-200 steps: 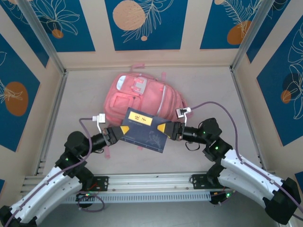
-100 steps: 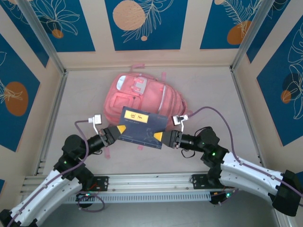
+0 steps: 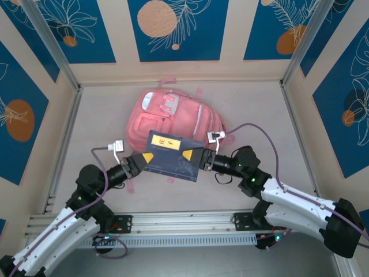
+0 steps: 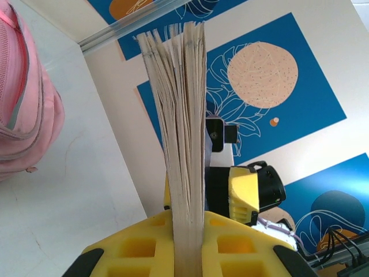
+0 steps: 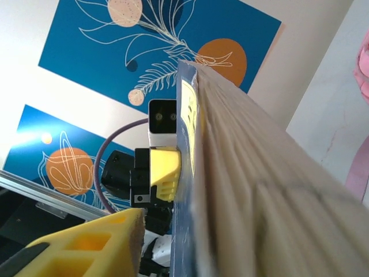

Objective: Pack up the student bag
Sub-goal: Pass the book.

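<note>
The bag is lying flat and my left gripper is holding the book (image 3: 172, 156), so my right gripper should take the book first, and then my left gripper should lift the bag's grey strip (image 3: 198, 119).
The student bag (image 3: 173, 118), a pink backpack, lies flat in the middle of the table. A dark blue book (image 3: 172, 156) with a yellow label hangs over the bag's near end. My left gripper (image 3: 147, 157) is shut on the book's left edge; in the left wrist view its yellow fingers (image 4: 138, 248) press both sides of the page block (image 4: 181, 115). My right gripper (image 3: 192, 156) straddles the book's right edge. In the right wrist view, one yellow finger (image 5: 92, 242) stands a small gap off the blue cover (image 5: 193, 231), and the book hides the other finger.
Metal posts and blue patterned panels wall the table on three sides (image 3: 179, 29). The aluminium rail (image 3: 184, 222) carrying both arm bases runs along the near edge. Bare tabletop lies left (image 3: 98, 115) and right (image 3: 259, 109) of the bag.
The book has turned a little. My right gripper has shifted inward over the book's right edge and its jaws have narrowed. The left gripper keeps its hold.
</note>
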{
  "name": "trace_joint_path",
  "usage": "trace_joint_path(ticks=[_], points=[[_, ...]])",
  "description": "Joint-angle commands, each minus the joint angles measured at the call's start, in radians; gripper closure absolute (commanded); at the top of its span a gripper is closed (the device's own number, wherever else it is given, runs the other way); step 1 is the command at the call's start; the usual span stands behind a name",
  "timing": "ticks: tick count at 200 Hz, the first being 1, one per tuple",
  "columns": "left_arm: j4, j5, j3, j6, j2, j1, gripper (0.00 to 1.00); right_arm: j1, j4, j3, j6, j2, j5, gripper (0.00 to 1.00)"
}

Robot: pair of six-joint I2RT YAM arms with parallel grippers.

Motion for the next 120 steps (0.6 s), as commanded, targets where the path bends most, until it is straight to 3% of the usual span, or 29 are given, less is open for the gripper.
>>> trace_joint_path(ticks=[1, 86, 120], points=[[0.044, -0.006, -0.005, -0.006, -0.019, 0.006, 1.00, 0.012, 0.059, 0.053, -0.012, 0.015, -0.021, 0.64], [-0.003, -0.052, -0.017, 0.013, -0.037, 0.006, 1.00, 0.014, 0.023, -0.035, 0.016, -0.067, 0.044, 0.65], [0.005, -0.051, -0.021, 0.009, -0.020, 0.006, 1.00, 0.015, -0.006, 0.005, -0.003, -0.037, 0.027, 1.00]])
